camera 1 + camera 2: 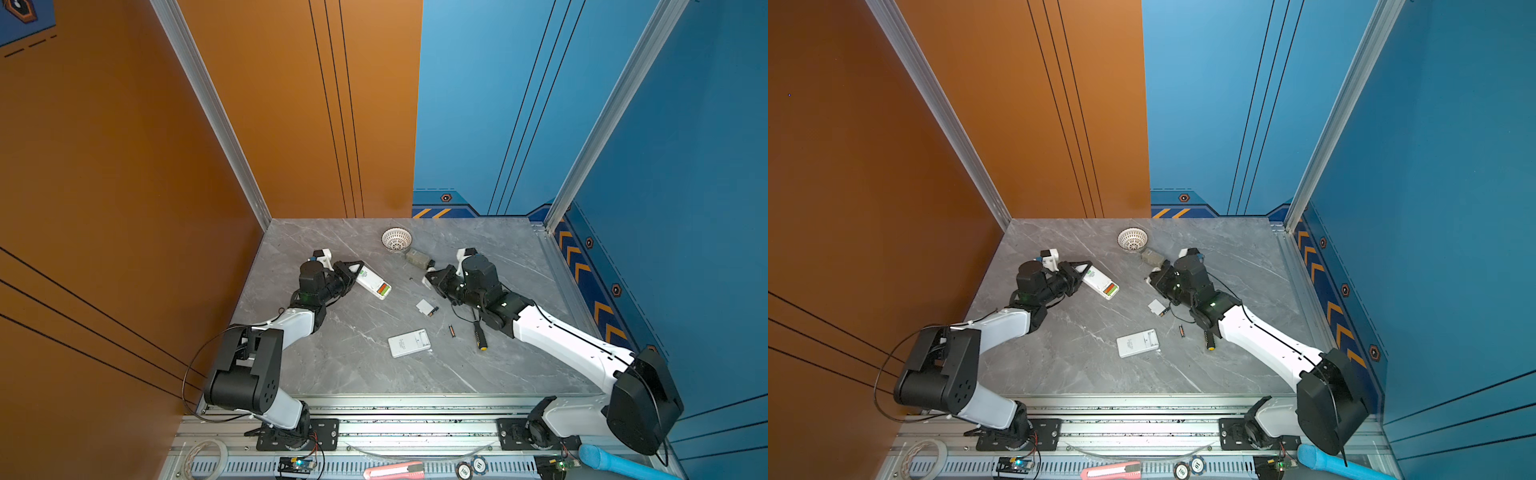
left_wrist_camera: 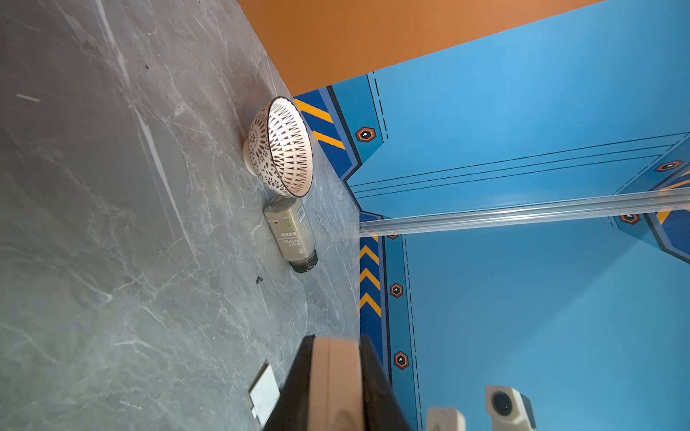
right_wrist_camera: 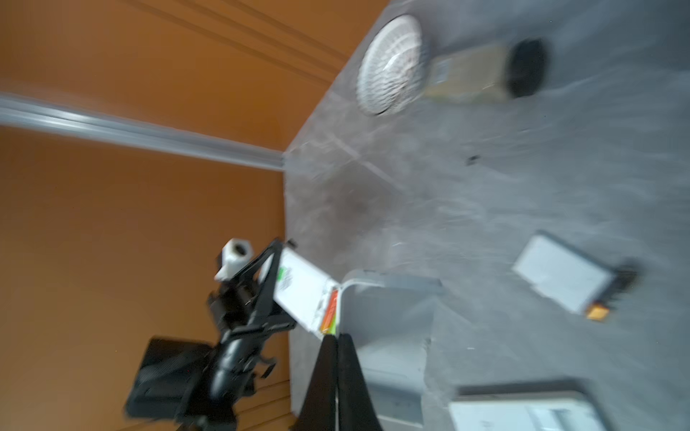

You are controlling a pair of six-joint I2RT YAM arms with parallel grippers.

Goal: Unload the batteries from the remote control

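My right gripper keeps moving the white cover, now clear of the open battery compartment, to the empty marble past the screwdriver and lets go of it there.
The white remote control is held at its far end by my left gripper, shut on it. Its open compartment faces up with orange and green batteries inside. My right gripper is shut on a thin, pale piece, a short way right of the remote's battery end; its wrist view is blurred. One loose black-and-orange battery lies on the table. Another battery lies against a small white block on the table.
A patterned bowl and a fallen pepper jar sit at the back of the grey marble table. A second white device lies mid-table. A black-handled screwdriver lies under my right arm.
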